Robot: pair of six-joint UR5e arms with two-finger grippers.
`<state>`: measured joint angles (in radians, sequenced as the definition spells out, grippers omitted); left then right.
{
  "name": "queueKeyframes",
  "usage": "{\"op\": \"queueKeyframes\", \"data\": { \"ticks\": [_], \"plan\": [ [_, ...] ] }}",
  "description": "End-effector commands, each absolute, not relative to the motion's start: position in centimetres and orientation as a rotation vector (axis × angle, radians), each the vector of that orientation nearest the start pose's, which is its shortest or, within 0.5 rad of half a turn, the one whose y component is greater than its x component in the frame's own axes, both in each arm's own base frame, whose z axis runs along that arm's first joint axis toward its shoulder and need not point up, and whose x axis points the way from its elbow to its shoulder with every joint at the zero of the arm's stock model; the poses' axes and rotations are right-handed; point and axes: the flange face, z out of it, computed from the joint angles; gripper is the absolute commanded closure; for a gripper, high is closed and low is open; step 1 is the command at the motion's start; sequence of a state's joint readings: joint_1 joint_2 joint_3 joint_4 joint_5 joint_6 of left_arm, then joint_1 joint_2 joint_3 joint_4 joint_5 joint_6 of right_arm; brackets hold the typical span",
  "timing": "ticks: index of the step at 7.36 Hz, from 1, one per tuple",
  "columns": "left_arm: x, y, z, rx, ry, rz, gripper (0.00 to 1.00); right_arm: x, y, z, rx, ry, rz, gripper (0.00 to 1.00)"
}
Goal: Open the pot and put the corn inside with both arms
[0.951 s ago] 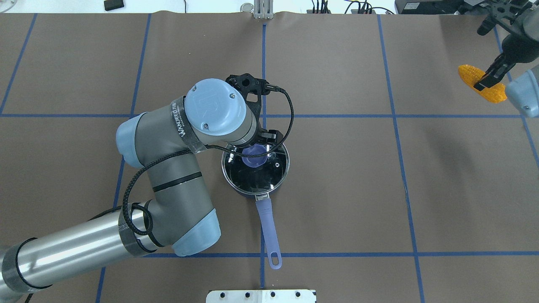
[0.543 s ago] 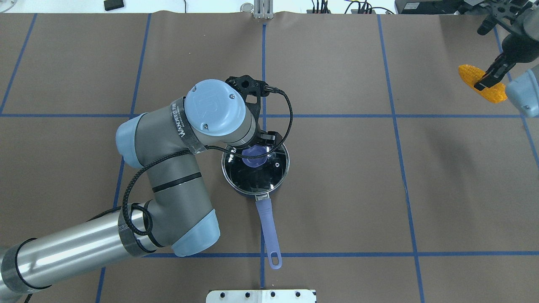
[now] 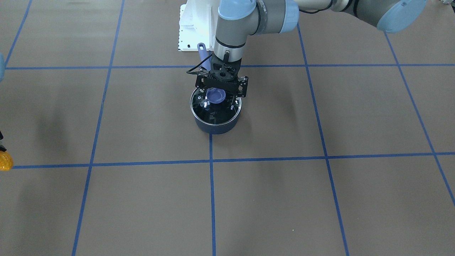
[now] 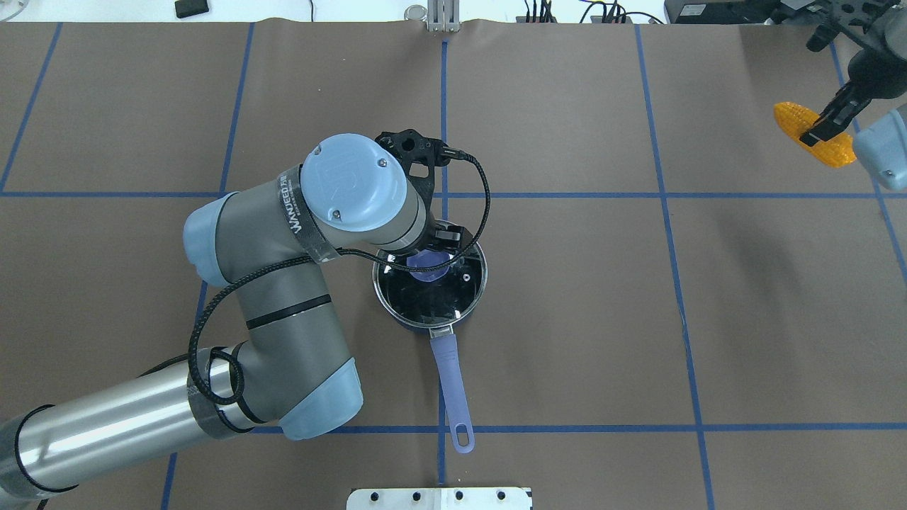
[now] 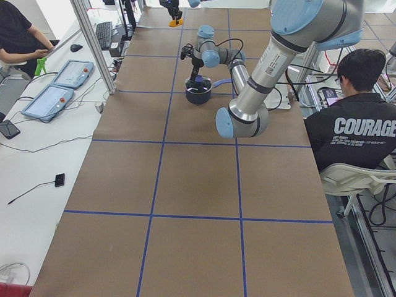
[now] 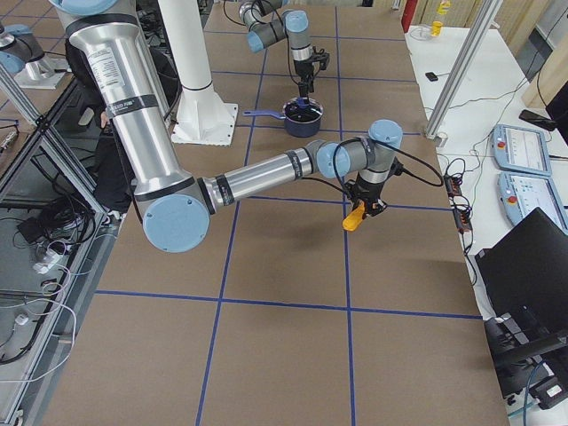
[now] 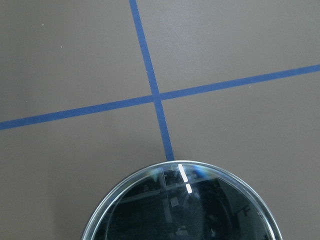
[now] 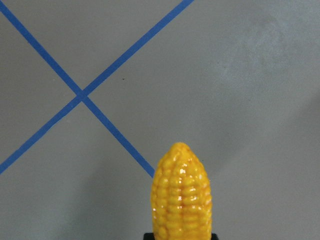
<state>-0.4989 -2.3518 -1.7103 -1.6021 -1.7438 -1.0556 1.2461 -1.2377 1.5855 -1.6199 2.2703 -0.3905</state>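
I expect the dark blue pot (image 3: 216, 127) to be empty when I lift the lid, because only darkness and reflections show through the glass lid (image 3: 215, 113).
A dark blue pot (image 3: 217, 127) stands mid-table with its glass lid (image 4: 436, 301) on and its purple handle (image 4: 451, 379) pointing toward the robot. My left gripper (image 3: 217, 94) hangs straight down over the lid's purple knob (image 3: 215, 96), jaws spread on either side of it. The left wrist view shows only the lid's far rim (image 7: 175, 167). My right gripper (image 4: 822, 132) is shut on the yellow-orange corn (image 4: 792, 117) and holds it in the air far to the right near the back edge. The corn also shows in the right wrist view (image 8: 181, 195) and at the front-facing view's left edge (image 3: 4, 161).
The brown table cover carries a blue tape grid (image 4: 662, 195). The robot's white base plate (image 4: 439, 498) is at the near edge. Operators sit beside the table (image 5: 356, 127), and tablets lie on the side bench (image 5: 46, 102).
My left wrist and elbow have shifted slightly left, so the wrist hides more of the knob. My right gripper has carried the corn slightly toward the table's far edge. The lid stays on the pot.
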Motion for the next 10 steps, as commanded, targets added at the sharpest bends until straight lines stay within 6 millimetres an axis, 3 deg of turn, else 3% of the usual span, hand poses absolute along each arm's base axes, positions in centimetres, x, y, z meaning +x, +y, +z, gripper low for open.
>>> {"op": "queueKeyframes", "data": {
  "ticks": [1, 3, 5, 6, 8, 10],
  "plan": [
    [55.0, -40.9, 12.8, 0.306, 0.908, 0.114, 0.03, -13.4, -61.6, 47.4, 0.317, -0.703, -0.784, 0.64],
    [55.3, -40.7, 13.2, 0.302, 0.903, 0.114, 0.03, -13.6, -61.9, 46.2, 0.318, -0.719, -0.770, 0.64],
    [55.4, -40.7, 13.3, 0.302, 0.900, 0.117, 0.03, -14.3, -62.7, 42.0, 0.275, -0.724, -0.754, 0.64],
    [55.4, -40.7, 13.3, 0.301, 0.900, 0.117, 0.04, -15.1, -62.7, 40.9, 0.270, -0.732, -0.719, 0.64],
    [55.4, -40.8, 13.1, 0.304, 0.901, 0.122, 0.12, -17.7, -62.9, 38.3, 0.260, -0.748, -0.677, 0.64],
    [55.4, -40.7, 13.1, 0.303, 0.902, 0.124, 0.23, -18.8, -62.9, 37.4, 0.256, -0.757, -0.662, 0.64]
  ]
}}
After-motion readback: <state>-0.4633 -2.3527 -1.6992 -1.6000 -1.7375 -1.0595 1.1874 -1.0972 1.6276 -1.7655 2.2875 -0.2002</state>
